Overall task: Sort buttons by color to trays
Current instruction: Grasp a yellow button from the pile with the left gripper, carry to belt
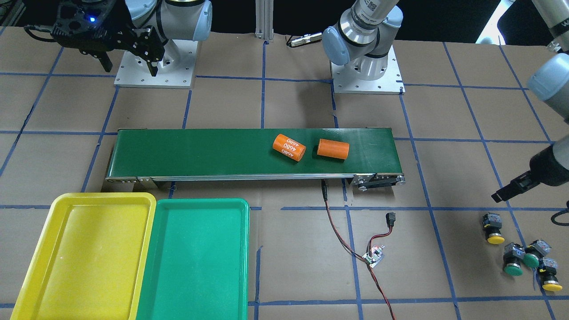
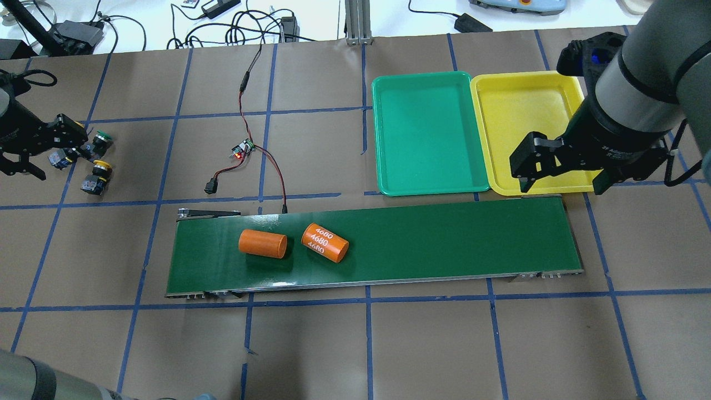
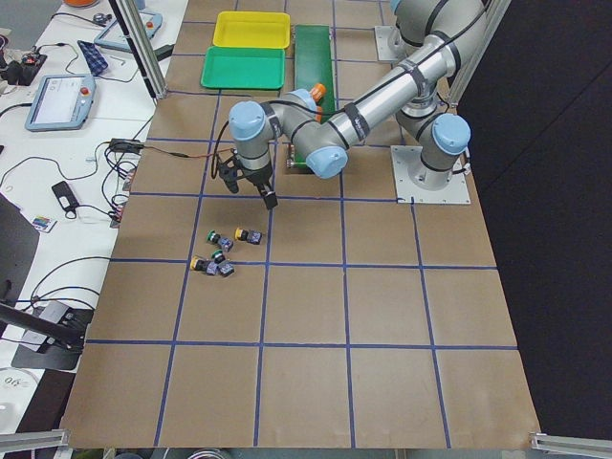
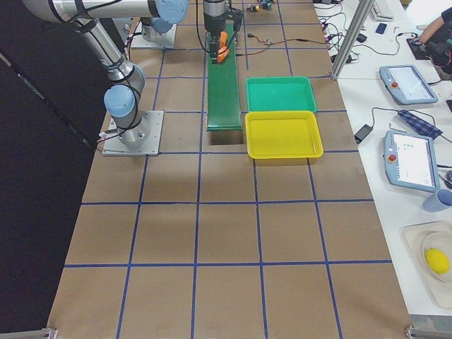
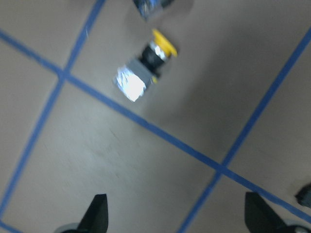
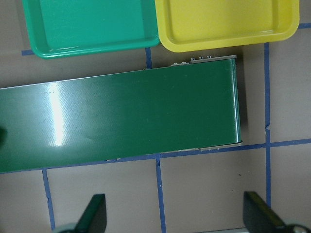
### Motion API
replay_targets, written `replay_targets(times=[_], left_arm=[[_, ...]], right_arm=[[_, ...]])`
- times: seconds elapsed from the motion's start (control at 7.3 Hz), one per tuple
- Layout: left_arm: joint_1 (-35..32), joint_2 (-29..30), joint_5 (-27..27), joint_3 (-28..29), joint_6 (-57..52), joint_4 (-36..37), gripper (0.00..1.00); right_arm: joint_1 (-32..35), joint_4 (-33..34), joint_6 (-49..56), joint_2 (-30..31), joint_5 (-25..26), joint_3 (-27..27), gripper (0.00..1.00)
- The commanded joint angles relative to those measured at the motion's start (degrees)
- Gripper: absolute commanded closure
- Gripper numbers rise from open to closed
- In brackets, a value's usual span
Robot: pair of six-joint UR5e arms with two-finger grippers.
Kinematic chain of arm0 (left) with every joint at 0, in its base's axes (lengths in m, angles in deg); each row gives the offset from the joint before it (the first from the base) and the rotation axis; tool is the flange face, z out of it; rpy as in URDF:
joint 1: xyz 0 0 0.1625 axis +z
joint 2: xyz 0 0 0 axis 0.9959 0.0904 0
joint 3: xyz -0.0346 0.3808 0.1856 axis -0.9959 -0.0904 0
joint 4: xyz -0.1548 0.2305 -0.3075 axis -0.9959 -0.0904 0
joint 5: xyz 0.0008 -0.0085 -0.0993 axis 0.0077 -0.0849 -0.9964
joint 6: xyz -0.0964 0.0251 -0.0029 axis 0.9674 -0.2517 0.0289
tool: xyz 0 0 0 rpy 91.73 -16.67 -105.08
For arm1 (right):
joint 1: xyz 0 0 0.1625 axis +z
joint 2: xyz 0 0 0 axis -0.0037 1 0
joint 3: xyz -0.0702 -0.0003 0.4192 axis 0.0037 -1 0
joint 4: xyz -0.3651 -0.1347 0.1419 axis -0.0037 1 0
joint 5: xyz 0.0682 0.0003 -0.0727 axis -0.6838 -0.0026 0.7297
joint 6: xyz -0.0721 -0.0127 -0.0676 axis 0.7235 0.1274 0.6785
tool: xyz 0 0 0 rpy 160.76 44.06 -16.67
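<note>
I am expecting the yellow button (image 1: 493, 229) to ride steadily toward my right gripper's side when I carry it to the conveyor belt, as its boxy base (image 1: 491, 219) lies flat.
Four buttons lie on the paper near the table's end on my left side: a yellow one (image 1: 493, 229), two green ones (image 1: 512, 262) (image 1: 533, 255) and a second yellow one (image 1: 550, 278). My left gripper (image 1: 504, 194) is open and empty, hanging above and just beside them. Its wrist view shows it (image 5: 180, 218) with a yellow button (image 5: 146, 68) ahead of the fingertips. The yellow tray (image 1: 58, 209) and the green tray (image 1: 240, 209) sit side by side, both empty. My right gripper (image 2: 562, 180) is open and empty, high above the yellow tray's (image 2: 522, 122) near rim and the belt's end.
A long dark-green conveyor belt (image 1: 200, 153) lies between the trays and my bases. Two orange cylinders (image 1: 289, 147) (image 1: 333, 149) lie on it. A red-black wire with a small circuit board (image 1: 373, 257) lies on the paper between the trays and the buttons.
</note>
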State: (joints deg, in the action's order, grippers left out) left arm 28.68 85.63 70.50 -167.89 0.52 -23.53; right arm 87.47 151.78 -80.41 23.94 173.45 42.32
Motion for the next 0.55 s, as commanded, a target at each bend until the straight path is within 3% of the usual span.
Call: replay_targets(times=[0.0,0.14,0.27,0.41], left_arm=[[0.6,9.5,-0.2,5.0,-20.3,6.7,0.00],[0.7,12.0,-0.1,5.1,-29.7,10.2,0.00],[0.8,13.3,-0.1,4.5,-36.0,11.4,0.00],[0.7,14.2,0.1,3.7,-36.2,11.5,0.00]], right_arm=[[0.0,0.5,0.1,0.0,-0.3,-0.1,0.00],[-0.1,5.3,0.0,-0.2,0.1,0.0,0.00],[0.0,6.1,-0.6,-0.2,0.2,0.3,0.00],[-0.1,6.1,-0.8,-0.1,0.3,1.0,0.00]])
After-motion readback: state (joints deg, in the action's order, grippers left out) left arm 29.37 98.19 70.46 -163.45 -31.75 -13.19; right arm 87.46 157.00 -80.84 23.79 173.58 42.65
